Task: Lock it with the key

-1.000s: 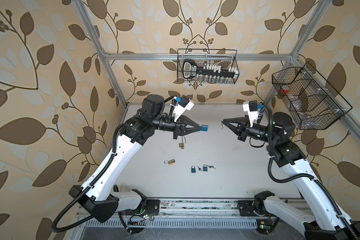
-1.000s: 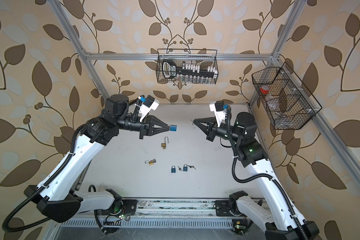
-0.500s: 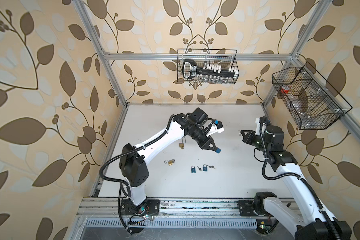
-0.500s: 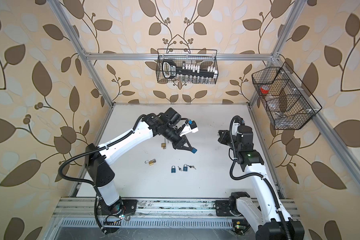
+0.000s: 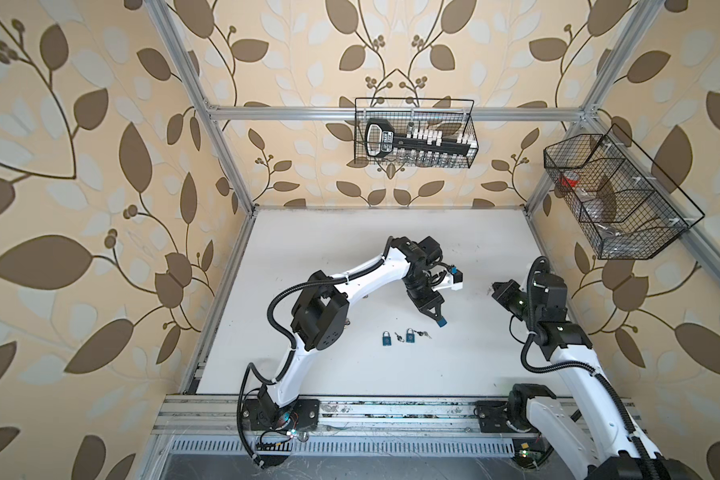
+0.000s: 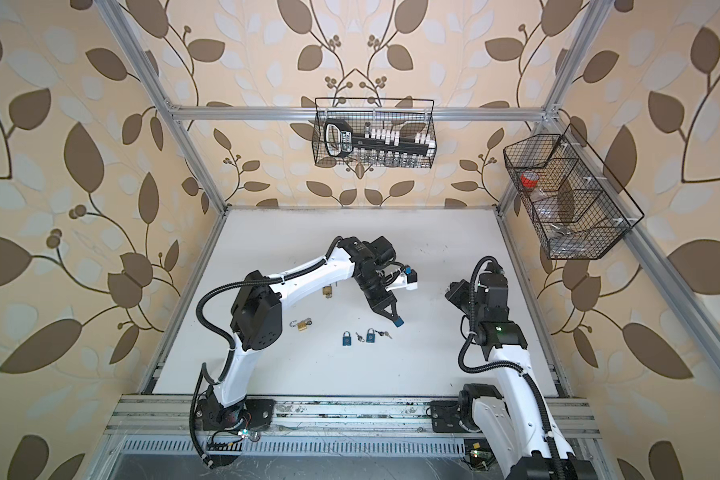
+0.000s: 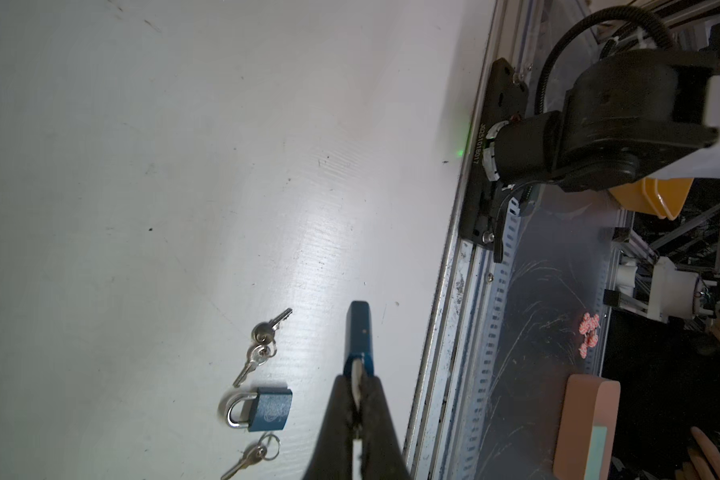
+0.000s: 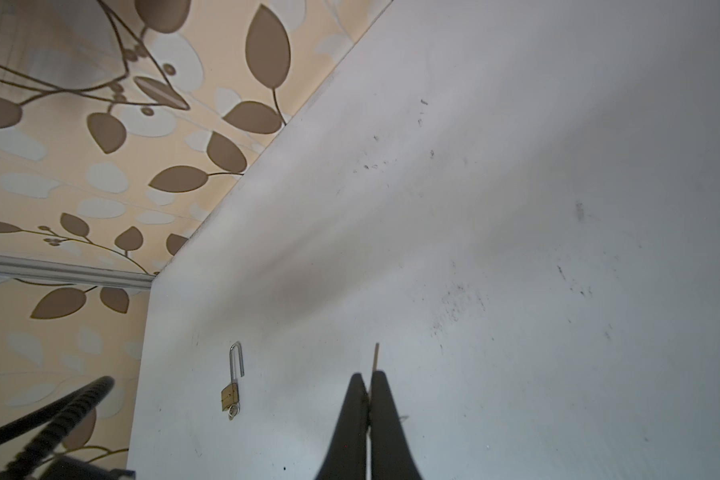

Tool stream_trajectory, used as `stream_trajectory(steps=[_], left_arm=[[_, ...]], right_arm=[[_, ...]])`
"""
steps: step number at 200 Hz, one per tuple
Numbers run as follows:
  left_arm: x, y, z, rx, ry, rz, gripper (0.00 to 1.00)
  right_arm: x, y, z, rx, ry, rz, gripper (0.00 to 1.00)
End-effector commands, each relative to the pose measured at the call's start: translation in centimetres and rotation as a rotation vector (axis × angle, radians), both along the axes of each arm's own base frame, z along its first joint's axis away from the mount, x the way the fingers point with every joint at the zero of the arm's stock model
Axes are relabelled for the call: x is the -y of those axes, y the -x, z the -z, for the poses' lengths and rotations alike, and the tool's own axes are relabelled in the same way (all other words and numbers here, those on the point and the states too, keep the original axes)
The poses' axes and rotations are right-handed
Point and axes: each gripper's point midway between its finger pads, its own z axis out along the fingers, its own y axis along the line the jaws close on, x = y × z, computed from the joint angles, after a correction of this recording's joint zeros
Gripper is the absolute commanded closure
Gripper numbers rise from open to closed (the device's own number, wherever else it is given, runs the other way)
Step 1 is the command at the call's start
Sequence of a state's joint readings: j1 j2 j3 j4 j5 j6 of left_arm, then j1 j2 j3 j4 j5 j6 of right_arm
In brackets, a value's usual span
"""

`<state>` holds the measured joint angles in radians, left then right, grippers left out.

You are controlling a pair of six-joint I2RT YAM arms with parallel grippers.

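Observation:
My left gripper is holding the blue padlock by its shackle, and the spot beside the keys is clear. I keep moving the padlock down until it rests there.
Two small blue padlocks lie side by side near the table's front, each with a key pair just right of it. In the left wrist view one blue padlock has its shackle closed, with keys lying loose beside it. My left gripper is shut on a third blue padlock, hanging just right of those keys. My right gripper is shut on a thin key, over bare table at the right.
A brass padlock with an open long shackle lies behind the left arm. Another brass padlock lies left of the blue ones. Wire baskets hang on the back and right walls. The front rail runs close to the left gripper.
Both arms have come down from a raised pose near the camera to just above the table. The left gripper has swung forward to the blue padlocks. Both grippers stayed shut.

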<state>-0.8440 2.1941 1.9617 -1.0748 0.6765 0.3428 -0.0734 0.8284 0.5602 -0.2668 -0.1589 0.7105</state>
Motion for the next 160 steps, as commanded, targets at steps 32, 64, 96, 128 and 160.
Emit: stream_trajectory(steps=[32,64,96,128,160], left_arm=[[1.5,1.7,1.4,-0.044,-0.021,0.114,1.0],[1.8,1.7,2.8,-0.076,-0.046,0.116,1.0],[1.9,1.8,3.8,-0.093,-0.065,0.118,1.0],[1.9,1.9,4.8,-0.099,-0.09,0.119,1.0],[1.8,1.6,5.5,-0.091,-0.111,0.115,1.0]], right_arm=[[1.1,0.7,1.2,-0.063,0.048,0.038,1.0],[1.0,0.7,1.3,-0.072,0.058,0.025,1.0],[0.9,0.8,1.5,-0.078,0.062,0.015,1.0],[0.7,0.8,1.6,-0.084,0.057,0.005,1.0],[0.6,0.8,1.7,-0.085,0.054,-0.003,1.0]])
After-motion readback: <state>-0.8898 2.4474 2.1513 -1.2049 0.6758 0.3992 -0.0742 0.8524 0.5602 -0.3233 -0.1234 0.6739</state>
